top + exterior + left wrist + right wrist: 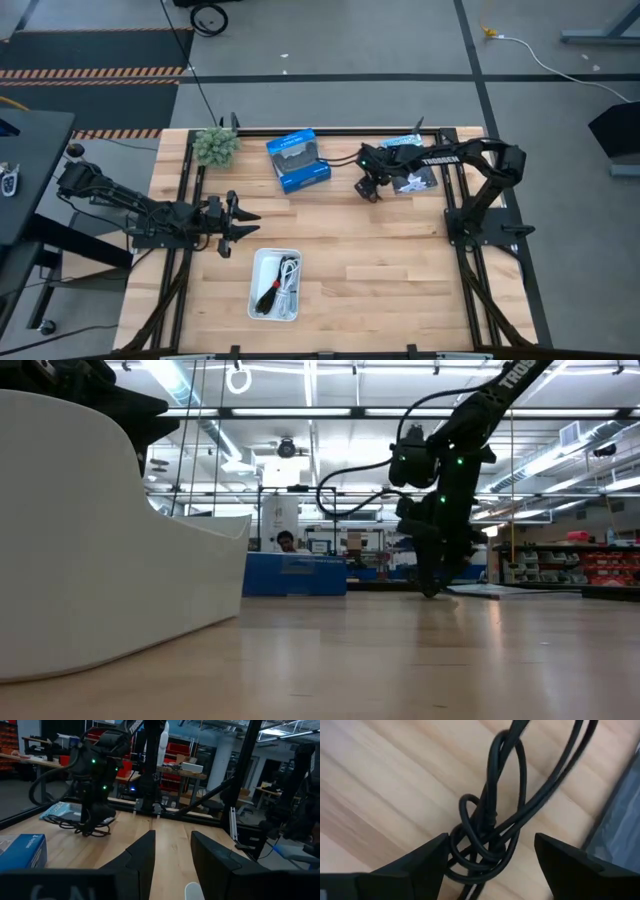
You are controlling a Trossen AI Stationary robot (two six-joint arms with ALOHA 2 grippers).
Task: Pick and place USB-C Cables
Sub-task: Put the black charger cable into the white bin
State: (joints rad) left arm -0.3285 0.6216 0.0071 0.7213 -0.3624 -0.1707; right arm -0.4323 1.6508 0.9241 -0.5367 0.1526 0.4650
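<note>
Tight turns (pixel 482 847) go around the middle of the black coiled USB-C cable (pixel 338 160). Its loops will stay bundled together when I pick it up and carry it.
A black coiled USB-C cable (pixel 487 827) lies on the table beside the dark flat packet (pixel 412 178). My right gripper (pixel 491 845) points down over this cable, open, one finger on each side of the coil, low at the table (pixel 432 588). The left wrist view shows the same cable (pixel 96 829) under it. A white cable (pixel 291 272) and a black cable with a red tie (pixel 268 297) lie in the white tray (pixel 254 285). No bluish-grey cable shows. My left gripper (pixel 238 222) waits open near the table's left side, just behind the tray.
A blue box (pixel 298 160) sits at the far edge, left of my right gripper, with a small green plant (pixel 215 146) further left. The tray's white wall (pixel 100 540) fills the low view's left. Bare wood lies between the tray and the right arm's base.
</note>
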